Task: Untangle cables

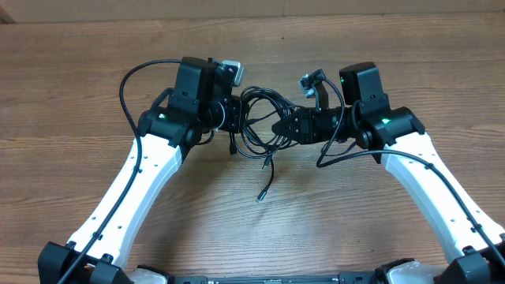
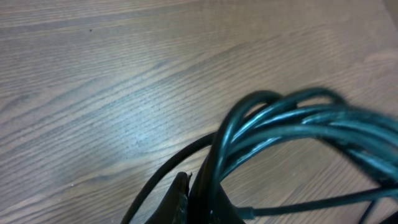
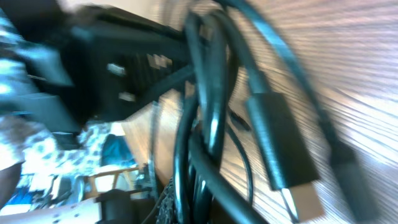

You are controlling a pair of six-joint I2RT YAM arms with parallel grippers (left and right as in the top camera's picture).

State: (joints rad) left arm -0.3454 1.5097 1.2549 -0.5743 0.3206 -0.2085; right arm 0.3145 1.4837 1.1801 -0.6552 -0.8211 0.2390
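Observation:
Next, my right gripper opens, moves back and grabs an outer loop of the cables while my left gripper holds the cable bundle, because its fingers are pinching several crossed pieces of the cables [image 3: 202, 134].
The cables [image 1: 260, 118] are a tangled bundle of thin black loops held between my two grippers at the table's middle back. A loose end with a small plug [image 1: 259, 197] hangs down toward the front. My left gripper [image 1: 233, 117] is shut on the bundle's left side; in the left wrist view the loops [image 2: 292, 121] pass through its fingers [image 2: 202, 196]. My right gripper [image 1: 282, 126] is shut on the right side. In the right wrist view the strands [image 3: 208, 118] run through its jaws [image 3: 193, 199], and a flat plug connector [image 3: 283, 155] dangles beside them.
The wooden table [image 1: 252, 47] lies all round. Thicker black arm wires [image 1: 130, 79] [image 1: 339, 154] loop beside the left arm and over the right arm. A small camera mount [image 1: 313, 80] sits behind the right gripper.

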